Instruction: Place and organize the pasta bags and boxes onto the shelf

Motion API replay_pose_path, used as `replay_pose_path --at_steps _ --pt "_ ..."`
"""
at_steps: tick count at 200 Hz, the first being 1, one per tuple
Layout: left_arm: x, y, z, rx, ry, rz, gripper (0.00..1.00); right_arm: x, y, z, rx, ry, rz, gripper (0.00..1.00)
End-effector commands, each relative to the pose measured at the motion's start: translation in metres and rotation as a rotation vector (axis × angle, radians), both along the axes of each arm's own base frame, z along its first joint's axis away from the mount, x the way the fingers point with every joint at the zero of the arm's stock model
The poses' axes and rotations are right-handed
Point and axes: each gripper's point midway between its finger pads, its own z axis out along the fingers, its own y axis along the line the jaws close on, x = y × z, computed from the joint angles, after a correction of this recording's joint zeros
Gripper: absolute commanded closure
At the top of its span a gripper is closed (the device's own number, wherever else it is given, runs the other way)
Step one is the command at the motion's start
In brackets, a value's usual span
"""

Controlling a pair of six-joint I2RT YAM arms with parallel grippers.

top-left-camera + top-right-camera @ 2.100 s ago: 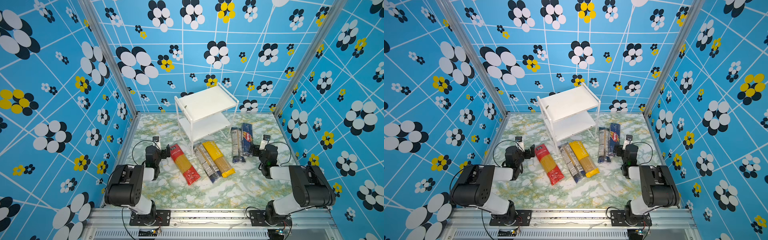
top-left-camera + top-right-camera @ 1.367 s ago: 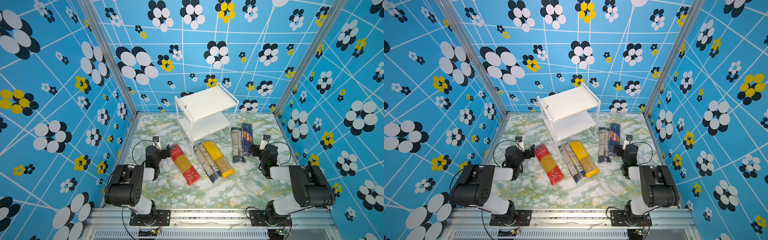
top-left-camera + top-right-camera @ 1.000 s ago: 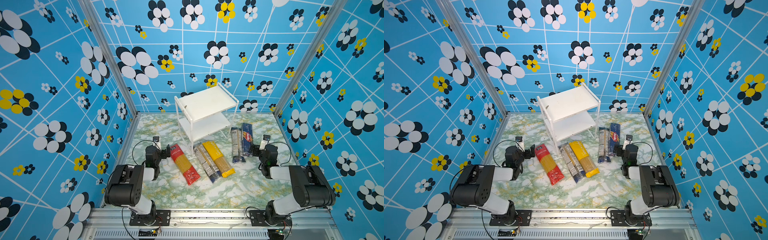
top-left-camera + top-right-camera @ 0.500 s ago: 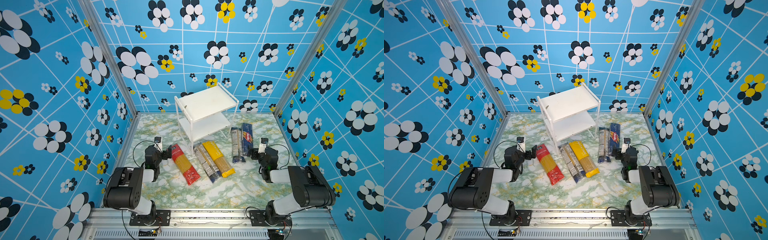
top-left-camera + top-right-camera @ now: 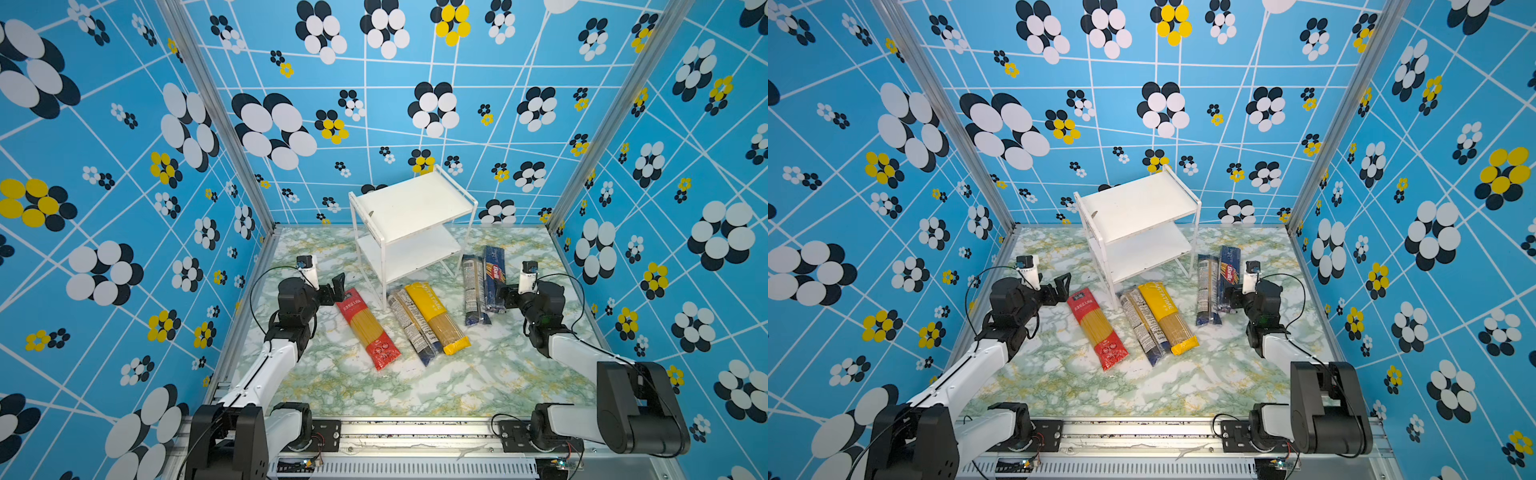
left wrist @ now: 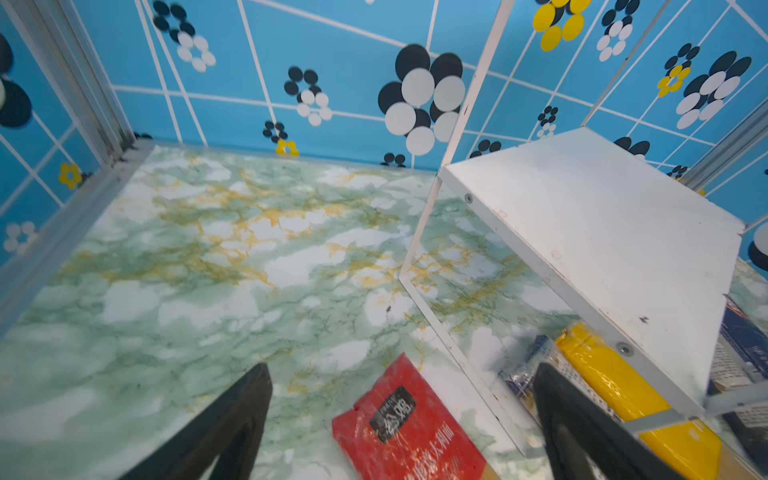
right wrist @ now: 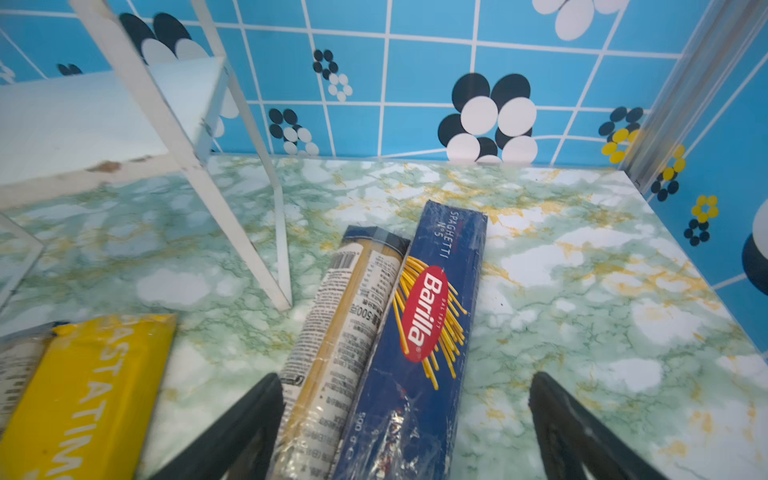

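Observation:
The red bag's far end (image 5: 348, 296) is close to the shelf's leg. My left gripper should move back while my right gripper pulls the bag's near end (image 5: 384, 354) away.
The shelf (image 5: 411, 216) (image 5: 1138, 224) stands at the back middle, both white boards bare. Five pasta packs lie flat on the marble in front of it. A red-ended bag (image 5: 368, 328) (image 6: 407, 428) is at the left. A see-through bag (image 5: 411, 328) and a yellow bag (image 5: 436, 318) (image 7: 83, 395) lie side by side in the middle. Another see-through bag (image 5: 473, 289) (image 7: 345, 316) and the navy Barilla box (image 5: 493, 278) (image 7: 436, 299) lie at the right. My left gripper (image 5: 336, 289) (image 6: 401, 370) hangs open over the red bag's far end. My right gripper (image 5: 500, 297) (image 7: 405, 378) is open in the air, short of the Barilla box and its neighbour.
Blue flowered walls (image 5: 124, 208) close in the marble floor (image 5: 415, 382) on three sides, with metal corner posts (image 5: 216, 116). The shelf's thin front leg (image 6: 440, 332) stands between the red bag and the middle pair. An aluminium rail (image 5: 415, 432) runs along the front.
Both arms have unfolded from their rest pose. The left gripper rose and reached toward the red bag's far end; the right gripper rose a little, staying by the Barilla box.

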Motion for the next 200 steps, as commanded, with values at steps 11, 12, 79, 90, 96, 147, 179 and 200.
replay_pose_path --at_steps 11,12,79,90,96,147,179,200 --pt "-0.023 -0.022 -0.03 -0.23 0.268 -0.032 0.01 -0.026 0.046 0.018 0.118 0.07 0.226 0.04" --pt "-0.023 -0.023 -0.03 -0.236 0.27 -0.035 0.01 -0.026 0.047 0.019 0.119 0.069 0.231 0.04" --pt "-0.04 -0.036 -0.052 -0.557 0.475 0.088 0.01 -0.072 0.124 0.024 0.068 0.135 0.468 0.02" --pt "-0.043 -0.037 -0.06 -0.589 0.541 0.115 0.01 -0.078 0.134 0.019 0.047 0.152 0.503 0.03" --pt "-0.045 -0.038 -0.065 -0.6 0.574 0.13 0.01 -0.082 0.139 0.016 0.039 0.159 0.52 0.03" --pt "-0.051 -0.032 -0.094 -0.52 0.733 0.269 0.01 -0.105 0.165 0.001 -0.014 0.179 0.611 0.03" --pt "-0.042 -0.029 -0.1 -0.486 0.752 0.323 0.01 -0.115 0.176 -0.002 -0.015 0.158 0.642 0.04" --pt "-0.031 -0.021 -0.098 -0.453 0.734 0.37 0.01 -0.119 0.176 -0.005 -0.012 0.159 0.637 0.04"
